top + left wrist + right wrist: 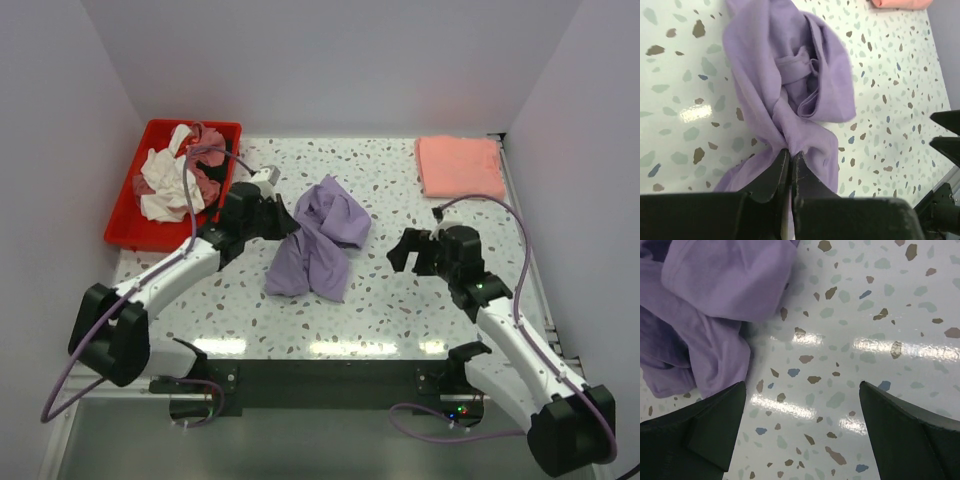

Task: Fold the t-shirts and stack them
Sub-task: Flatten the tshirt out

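Observation:
My right gripper should grab the t-shirt's loose fold (352, 228) and both grippers should lift and stretch it, because the lavender-purple t-shirt lies crumpled with one pinch in my left gripper (302, 228).
A crumpled lavender-purple t-shirt (322, 240) lies in the middle of the speckled table. My left gripper (287, 222) is shut on a pinch of its left edge; the left wrist view shows the cloth (790, 80) bunched between the closed fingertips (790, 152). My right gripper (403, 250) is open and empty, right of the shirt, over bare table (805, 390); the shirt (710, 315) fills that view's upper left. A salmon-pink t-shirt (458, 165) lies folded at the back right. White, dusty-rose and dark shirts (180, 178) are heaped in the tray.
A red plastic tray (135, 232) stands at the back left, beside my left arm. White walls close in the table on the left, back and right. The table's near edge runs just in front of both arm bases.

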Controlling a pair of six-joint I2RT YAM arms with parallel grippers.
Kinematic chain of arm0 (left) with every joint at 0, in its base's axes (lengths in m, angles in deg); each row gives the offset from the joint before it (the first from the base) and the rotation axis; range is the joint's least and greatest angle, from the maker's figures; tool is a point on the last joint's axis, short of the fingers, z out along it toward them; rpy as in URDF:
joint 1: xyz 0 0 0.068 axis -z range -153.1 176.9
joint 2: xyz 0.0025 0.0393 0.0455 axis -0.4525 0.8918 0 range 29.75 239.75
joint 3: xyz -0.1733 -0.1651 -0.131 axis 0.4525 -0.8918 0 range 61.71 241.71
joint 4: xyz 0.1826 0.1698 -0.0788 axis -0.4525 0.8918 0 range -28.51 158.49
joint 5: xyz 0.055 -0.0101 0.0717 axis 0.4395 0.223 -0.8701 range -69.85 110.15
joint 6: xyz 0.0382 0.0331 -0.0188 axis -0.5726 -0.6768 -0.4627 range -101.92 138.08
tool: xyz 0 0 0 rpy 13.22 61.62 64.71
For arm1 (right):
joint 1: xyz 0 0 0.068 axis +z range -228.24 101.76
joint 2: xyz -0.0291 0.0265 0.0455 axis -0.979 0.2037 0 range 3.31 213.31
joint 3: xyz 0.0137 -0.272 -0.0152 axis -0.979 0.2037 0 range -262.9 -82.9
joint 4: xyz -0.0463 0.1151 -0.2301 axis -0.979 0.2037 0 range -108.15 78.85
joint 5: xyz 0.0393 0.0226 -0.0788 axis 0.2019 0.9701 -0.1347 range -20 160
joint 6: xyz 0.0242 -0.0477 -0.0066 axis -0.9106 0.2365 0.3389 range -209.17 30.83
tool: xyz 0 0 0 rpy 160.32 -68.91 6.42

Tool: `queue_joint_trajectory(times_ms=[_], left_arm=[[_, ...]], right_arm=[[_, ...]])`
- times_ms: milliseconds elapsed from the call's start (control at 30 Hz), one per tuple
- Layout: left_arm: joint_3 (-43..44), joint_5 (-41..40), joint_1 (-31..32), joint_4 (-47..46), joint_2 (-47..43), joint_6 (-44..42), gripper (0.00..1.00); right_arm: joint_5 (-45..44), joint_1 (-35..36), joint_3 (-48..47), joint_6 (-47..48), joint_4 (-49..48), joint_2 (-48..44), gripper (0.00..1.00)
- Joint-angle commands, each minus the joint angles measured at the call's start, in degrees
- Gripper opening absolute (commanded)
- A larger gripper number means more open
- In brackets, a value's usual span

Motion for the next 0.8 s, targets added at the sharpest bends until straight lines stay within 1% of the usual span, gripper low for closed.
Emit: queue_joint_trajectory(times_ms=[0, 67, 100, 200, 233, 367, 433, 533, 567, 633, 700, 733, 767], left_arm=[[-2.0, -6.3, 0.1, 3.1, -6.8, -1.4, 0.00], [-3.4, -8.4, 0.1, 4.0, -9.6, -1.1, 0.00], [-3.7, -8.9, 0.2, 4.4, -10.1, -0.9, 0.00], [-4.3, -9.7, 0.1, 5.3, -10.7, -1.0, 0.00], [-4.2, -10.0, 0.1, 5.8, -10.3, -1.0, 0.00], [-4.4, -11.4, 0.1, 8.0, -10.1, -0.9, 0.00], [-4.9, -11.8, 0.1, 8.3, -10.2, -0.8, 0.00], [-5.6, -12.3, 0.1, 8.8, -10.1, -0.6, 0.00], [-5.7, -12.3, 0.1, 8.9, -10.1, -0.5, 0.00], [-6.0, -12.3, 0.1, 9.2, -9.9, -0.3, 0.00], [-6.3, -12.3, 0.1, 9.1, -9.9, -0.3, 0.00], [-6.3, -14.0, 0.1, 9.1, -9.9, -0.3, 0.00], [-6.4, -14.3, 0.1, 9.2, -9.9, -0.2, 0.00]], right_arm=[[5.7, 0.7, -4.6, -1.2, -8.4, 4.9, 0.99], [6.3, 3.0, -6.1, -2.0, -10.6, 8.4, 0.99], [6.1, 3.9, -7.3, -2.8, -13.1, 12.3, 0.99], [4.6, 6.9, -11.1, -3.5, -16.3, 19.6, 0.99], [4.0, 8.2, -12.3, -3.4, -16.7, 24.6, 0.99], [-2.6, 10.1, -18.4, -1.7, -15.2, 36.1, 0.99], [-4.1, 10.1, -22.1, -0.8, -13.9, 41.8, 0.98], [-5.0, 10.2, -26.6, 0.5, -12.2, 46.9, 0.95], [-6.3, 10.2, -27.7, 0.7, -11.7, 49.9, 0.92], [-7.2, 10.4, -30.1, 1.3, -10.9, 52.7, 0.86], [-7.4, 10.5, -32.1, 1.8, -10.6, 56.4, 0.84], [-7.1, 10.7, -32.8, 2.0, -10.4, 57.4, 0.82], [-7.0, 10.7, -33.5, 2.4, -10.0, 59.5, 0.72]])
